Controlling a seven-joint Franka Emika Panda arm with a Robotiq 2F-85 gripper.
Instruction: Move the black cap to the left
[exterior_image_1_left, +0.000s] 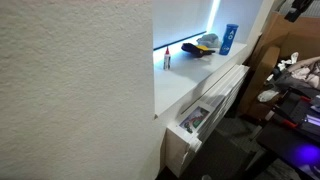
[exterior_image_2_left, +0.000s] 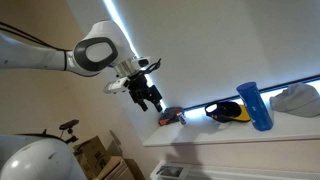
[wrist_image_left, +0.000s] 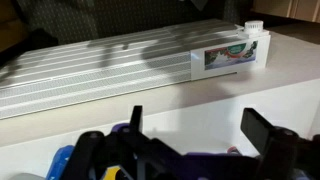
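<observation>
My gripper is facing the ribbed white radiator (wrist_image_left: 115, 75) in front of the sill, so next I swing it in toward the wall, then down to the black cap (exterior_image_2_left: 226, 111).
The black cap (exterior_image_2_left: 228, 111) with its yellow part lies on the white sill (exterior_image_2_left: 200, 133), just left of the upright blue box (exterior_image_2_left: 256, 105). In an exterior view the black cap (exterior_image_1_left: 205, 45) sits between a small bottle (exterior_image_1_left: 167, 57) and the blue box (exterior_image_1_left: 229, 38). My gripper (exterior_image_2_left: 150, 97) hangs in the air up and to the left of the cap, apart from it, open and empty. The wrist view shows my gripper (wrist_image_left: 200, 130) with its dark fingers (wrist_image_left: 265, 130) spread wide over a white surface; the cap's yellow part shows at the bottom edge of that view.
A small red-and-white object (exterior_image_2_left: 170, 117) stands on the sill just below the gripper. A grey-blue lump (exterior_image_2_left: 298, 98) lies right of the blue box. A ribbed white radiator (exterior_image_1_left: 215, 95) sits below the sill, with a small printed box (wrist_image_left: 232, 52) on it. Clutter (exterior_image_1_left: 295, 80) fills the room beside it.
</observation>
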